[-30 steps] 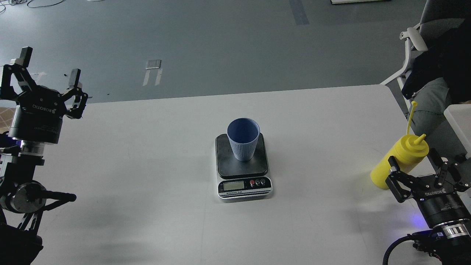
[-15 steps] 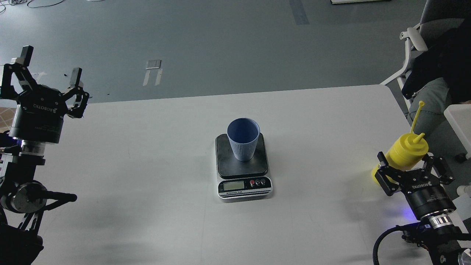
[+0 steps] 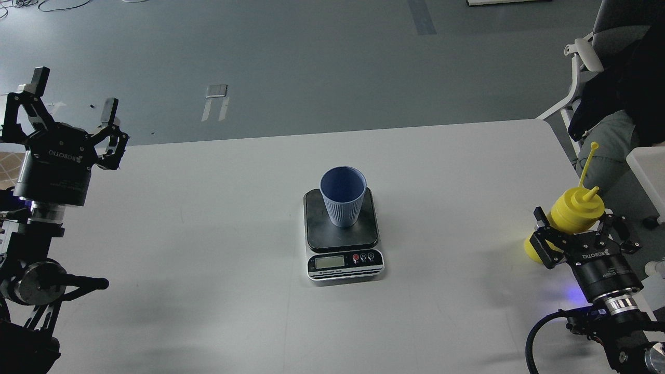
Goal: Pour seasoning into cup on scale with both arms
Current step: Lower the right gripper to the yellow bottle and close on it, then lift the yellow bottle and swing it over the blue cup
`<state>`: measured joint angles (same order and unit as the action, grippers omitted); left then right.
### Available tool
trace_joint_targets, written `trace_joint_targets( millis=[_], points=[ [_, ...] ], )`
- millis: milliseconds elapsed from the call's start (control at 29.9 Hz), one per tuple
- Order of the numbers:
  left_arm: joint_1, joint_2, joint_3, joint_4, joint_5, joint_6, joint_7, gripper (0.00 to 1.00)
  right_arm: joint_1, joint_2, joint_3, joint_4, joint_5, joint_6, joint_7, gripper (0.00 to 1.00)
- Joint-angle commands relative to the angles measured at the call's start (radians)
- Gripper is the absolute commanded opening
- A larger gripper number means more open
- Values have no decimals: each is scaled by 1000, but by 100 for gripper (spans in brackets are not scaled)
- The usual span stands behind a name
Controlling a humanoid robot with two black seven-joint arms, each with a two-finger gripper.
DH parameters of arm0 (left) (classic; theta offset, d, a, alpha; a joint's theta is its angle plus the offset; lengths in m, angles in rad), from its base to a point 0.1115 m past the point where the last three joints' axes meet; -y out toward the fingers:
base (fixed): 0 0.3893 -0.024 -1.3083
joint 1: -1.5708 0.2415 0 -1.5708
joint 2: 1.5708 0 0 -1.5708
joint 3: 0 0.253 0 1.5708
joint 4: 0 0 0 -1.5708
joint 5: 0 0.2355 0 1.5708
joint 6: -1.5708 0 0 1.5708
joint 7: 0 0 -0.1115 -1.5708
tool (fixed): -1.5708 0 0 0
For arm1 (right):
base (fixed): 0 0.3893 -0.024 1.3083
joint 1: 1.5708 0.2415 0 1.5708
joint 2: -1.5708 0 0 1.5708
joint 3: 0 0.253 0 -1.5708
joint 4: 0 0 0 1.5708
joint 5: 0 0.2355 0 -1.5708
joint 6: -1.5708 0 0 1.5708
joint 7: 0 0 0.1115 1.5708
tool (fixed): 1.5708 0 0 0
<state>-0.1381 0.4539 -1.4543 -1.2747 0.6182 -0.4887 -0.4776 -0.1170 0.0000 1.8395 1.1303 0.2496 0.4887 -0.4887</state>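
Note:
The tip strap stands up on its own, so it will still stick out next to the bottle's nozzle when the robot lifts the yellow seasoning bottle.
The light blue ribbed cup stands upright on the dark platform of the scale at the table's middle. The yellow seasoning bottle stands at the table's right edge, with its nozzle and tip strap pointing up. My right gripper is open, with a finger on each side of the bottle's body and the lower part of the bottle hidden behind it. My left gripper is open and empty, raised over the table's far left corner, well away from the cup.
The white table ends just right of the bottle. An office chair with a dark-clothed person stands beyond the right corner. A white box sits at the right edge.
My right gripper has moved forward around the bottle, from in front of it to straddling it. The bottle still stands upright. The left gripper has barely shifted.

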Motion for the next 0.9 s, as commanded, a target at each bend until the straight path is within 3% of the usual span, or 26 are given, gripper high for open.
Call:
trace_joint_targets(
  millis=[0,301,535,602,669,702,769,869],
  points=[
    [0,-1,0,0,0,0,1,99,3,0,-3,-3,-4,0,0,100],
    [14,3,3,-22,3,0,2,99,14,0,-11,-24,-13,0,0,99],
    [28,5,3,-22,5,0,4,99,30,0,-9,-24,-61,0,0,84],
    [28,8,3,-22,6,0,4,99,28,0,-9,-15,-76,0,2,72],
    [28,8,3,-22,6,0,4,99,23,0,-9,-9,-92,0,10,65],
    [26,9,3,-22,6,0,4,99,19,0,-11,-12,-110,0,19,42],
    [26,9,2,-22,8,0,4,99,19,0,-8,-23,-154,0,41,12],
    [26,11,3,-22,8,0,5,99,16,0,-6,-24,-216,0,74,1]
  ],
)
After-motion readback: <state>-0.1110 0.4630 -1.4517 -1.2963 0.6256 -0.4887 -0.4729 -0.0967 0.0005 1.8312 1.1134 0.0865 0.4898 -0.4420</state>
